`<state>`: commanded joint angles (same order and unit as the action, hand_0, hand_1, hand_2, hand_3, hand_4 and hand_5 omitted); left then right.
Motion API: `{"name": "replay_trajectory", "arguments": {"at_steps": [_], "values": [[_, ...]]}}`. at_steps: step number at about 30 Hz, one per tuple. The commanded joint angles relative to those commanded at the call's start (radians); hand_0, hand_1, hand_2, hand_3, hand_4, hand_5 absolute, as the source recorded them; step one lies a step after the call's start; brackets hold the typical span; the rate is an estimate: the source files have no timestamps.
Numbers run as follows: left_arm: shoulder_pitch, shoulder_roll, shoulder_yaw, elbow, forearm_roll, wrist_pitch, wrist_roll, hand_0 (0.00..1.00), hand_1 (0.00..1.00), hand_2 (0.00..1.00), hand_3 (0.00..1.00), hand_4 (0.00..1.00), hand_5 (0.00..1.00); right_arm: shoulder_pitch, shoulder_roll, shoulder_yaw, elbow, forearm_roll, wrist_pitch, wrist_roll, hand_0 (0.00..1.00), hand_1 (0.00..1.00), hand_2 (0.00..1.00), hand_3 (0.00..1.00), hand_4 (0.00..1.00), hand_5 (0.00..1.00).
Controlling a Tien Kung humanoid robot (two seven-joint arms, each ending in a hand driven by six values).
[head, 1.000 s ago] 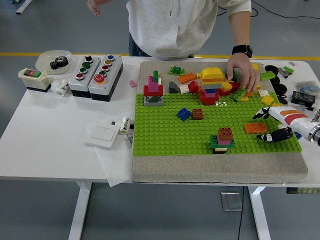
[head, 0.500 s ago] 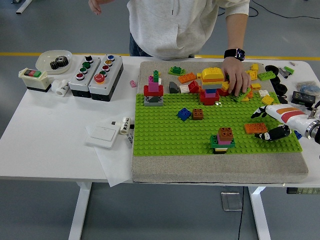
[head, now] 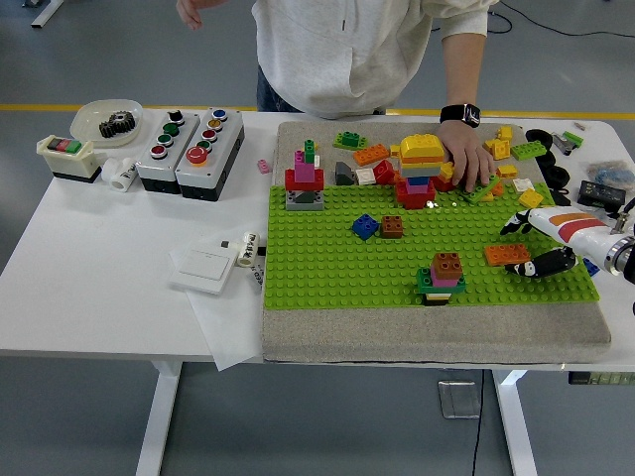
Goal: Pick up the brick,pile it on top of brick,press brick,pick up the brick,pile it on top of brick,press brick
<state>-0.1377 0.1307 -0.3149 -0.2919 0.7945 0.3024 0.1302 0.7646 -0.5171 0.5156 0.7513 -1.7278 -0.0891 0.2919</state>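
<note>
My gripper will pile the orange brick on the small stack's brown top. The orange brick is longer than that top, so it will overhang while the stack stays upright.
An orange brick lies flat on the green baseplate near its right edge. My right hand comes in from the right, open, with one black fingertip just behind the orange brick and the thumb just in front of it, holding nothing. A small stack with a brown brick on pink and green stands near the plate's front edge. A blue brick and a brown brick sit side by side mid-plate. A person's hand rests on loose bricks beside a yellow-topped stack.
A red, pink and green tower stands at the plate's back left. Loose bricks crowd the back right. Two button boxes, a bowl with a gear and a white switch lie on the table to the left.
The person's hand has slid left along the back of the plate toward the yellow-topped stack. My right hand has barely shifted and stays by the orange brick.
</note>
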Motion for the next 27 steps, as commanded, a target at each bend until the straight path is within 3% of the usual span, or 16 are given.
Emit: {"name": "replay_trajectory", "arguments": {"at_steps": [2, 3, 14, 15, 16, 20, 21, 27], "values": [[0.0, 0.0, 0.0, 0.0, 0.0, 0.0, 0.0, 0.709, 0.685, 0.751, 0.647, 0.746, 0.643, 0.001, 0.002, -0.003, 0.003, 0.001, 0.005, -0.001, 0.688, 0.646, 0.711, 0.69, 0.849, 0.392], [0.001, 0.0, 0.0, 0.0, 0.0, 0.0, 0.0, 0.706, 0.682, 0.751, 0.646, 0.746, 0.642, 0.0, 0.002, -0.004, 0.005, -0.001, 0.006, -0.001, 0.62, 0.618, 0.7, 0.673, 0.845, 0.415], [0.001, -0.001, 0.001, 0.0, 0.0, -0.001, 0.0, 0.706, 0.681, 0.75, 0.647, 0.745, 0.64, -0.01, 0.003, -0.004, 0.026, -0.05, -0.017, 0.0, 0.581, 0.605, 0.696, 0.68, 0.845, 0.422], [0.0, -0.001, 0.001, 0.0, -0.001, -0.001, 0.0, 0.706, 0.679, 0.751, 0.647, 0.746, 0.641, -0.011, 0.002, -0.004, 0.025, -0.056, -0.019, 0.001, 0.507, 0.585, 0.686, 0.678, 0.844, 0.426], [0.0, -0.001, 0.002, -0.001, -0.002, -0.001, 0.0, 0.706, 0.679, 0.751, 0.647, 0.746, 0.641, -0.011, 0.002, -0.004, 0.025, -0.058, -0.02, 0.001, 0.507, 0.585, 0.686, 0.678, 0.844, 0.426], [-0.001, -0.001, 0.002, -0.001, -0.002, -0.001, -0.001, 0.706, 0.679, 0.751, 0.647, 0.746, 0.641, -0.016, -0.001, -0.003, 0.024, -0.075, -0.041, 0.006, 0.507, 0.585, 0.686, 0.678, 0.844, 0.426], [-0.001, -0.001, 0.002, -0.001, -0.002, -0.002, -0.001, 0.706, 0.679, 0.75, 0.646, 0.745, 0.641, -0.018, -0.001, -0.003, 0.026, -0.079, -0.048, 0.008, 0.426, 0.527, 0.632, 0.67, 0.832, 0.425], [0.0, -0.001, 0.002, -0.001, -0.002, -0.002, 0.0, 0.705, 0.677, 0.749, 0.646, 0.746, 0.642, -0.024, 0.0, -0.003, 0.024, -0.086, -0.071, 0.014, 0.403, 0.513, 0.619, 0.638, 0.823, 0.441]]}}
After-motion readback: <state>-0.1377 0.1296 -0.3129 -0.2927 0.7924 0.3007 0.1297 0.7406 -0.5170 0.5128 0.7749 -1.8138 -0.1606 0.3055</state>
